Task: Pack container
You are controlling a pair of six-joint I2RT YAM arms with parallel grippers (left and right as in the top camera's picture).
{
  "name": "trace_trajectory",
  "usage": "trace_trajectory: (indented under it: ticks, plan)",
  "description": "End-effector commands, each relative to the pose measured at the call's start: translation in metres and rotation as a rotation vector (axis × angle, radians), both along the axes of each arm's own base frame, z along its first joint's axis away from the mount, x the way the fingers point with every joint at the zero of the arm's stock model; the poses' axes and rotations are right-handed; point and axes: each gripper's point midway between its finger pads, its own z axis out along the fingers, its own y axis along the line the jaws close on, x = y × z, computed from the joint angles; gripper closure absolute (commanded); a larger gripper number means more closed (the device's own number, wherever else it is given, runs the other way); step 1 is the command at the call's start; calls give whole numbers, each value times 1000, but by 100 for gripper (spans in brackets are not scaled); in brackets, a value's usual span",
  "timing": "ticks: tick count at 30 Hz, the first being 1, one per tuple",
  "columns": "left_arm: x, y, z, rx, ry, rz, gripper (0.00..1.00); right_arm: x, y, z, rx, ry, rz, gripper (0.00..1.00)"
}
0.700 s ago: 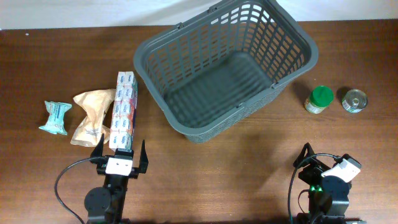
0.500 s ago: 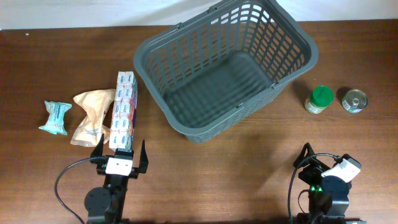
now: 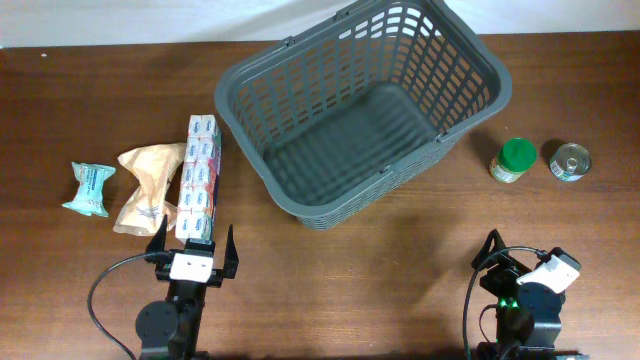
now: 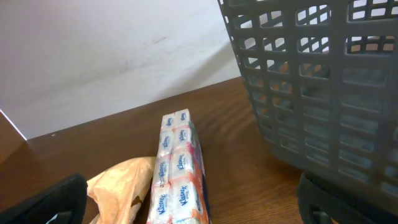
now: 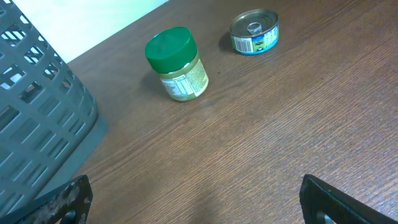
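The basket (image 3: 355, 138) sits askew at the table's back, so before packing I should move it, my left gripper on its near rim (image 3: 376, 187), right gripper on its far end.
The large dark grey slotted basket (image 3: 365, 105) stands empty at the table's back centre; it also shows in the left wrist view (image 4: 323, 93) and the right wrist view (image 5: 37, 130). A long pack of tissues (image 3: 198, 178) (image 4: 180, 171), a tan bag (image 3: 145, 185) (image 4: 121, 186) and a teal packet (image 3: 90, 188) lie at the left. A green-lidded jar (image 3: 513, 160) (image 5: 176, 71) and a tin can (image 3: 571, 161) (image 5: 255, 31) stand at the right. My left gripper (image 3: 192, 245) is open and empty just short of the tissue pack's near end. My right gripper (image 3: 520, 262) is open and empty near the front edge.
A pale wall runs behind the table's far edge. Cables loop beside both arm bases near the front edge. Bare brown wood lies between the basket and the two grippers.
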Motion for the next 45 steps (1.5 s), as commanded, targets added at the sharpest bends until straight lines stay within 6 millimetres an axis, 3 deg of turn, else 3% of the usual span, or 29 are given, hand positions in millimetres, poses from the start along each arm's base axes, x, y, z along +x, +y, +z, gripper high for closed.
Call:
trace_trajectory:
  ticks: [1, 14, 19, 23, 25, 30, 34, 40, 45]
  plan:
    - [0, -1, 1, -9, -7, -6, 1, -1, -1, -3, -4, 3, -6, 1]
    - [0, -8, -9, -41, 40, -40, 1, -1, -2, -2, -6, 2, -8, 1]
    - [3, -8, -23, -208, 125, -18, 1, 0, -6, 1, -16, -11, -30, 1]
    - [4, -13, -9, -270, 137, -44, 1, 6, 11, 10, 25, -41, 65, 1]
    - [4, -12, 13, -270, 160, -34, 1, 8, 30, 36, 61, -103, 169, 1]
    - [7, -6, 54, -171, 290, -12, 1, 1, 48, 102, -3, -164, 296, 1]
    - [19, -5, 94, -126, 396, -35, 1, -2, 47, 151, -135, -109, 344, 1]
    - [43, -12, 173, -187, 491, -120, 1, 10, 49, 225, -91, 81, 375, 1]
    - [50, -15, 243, -198, 453, -153, 1, 28, 84, 303, 11, 74, 568, 1]
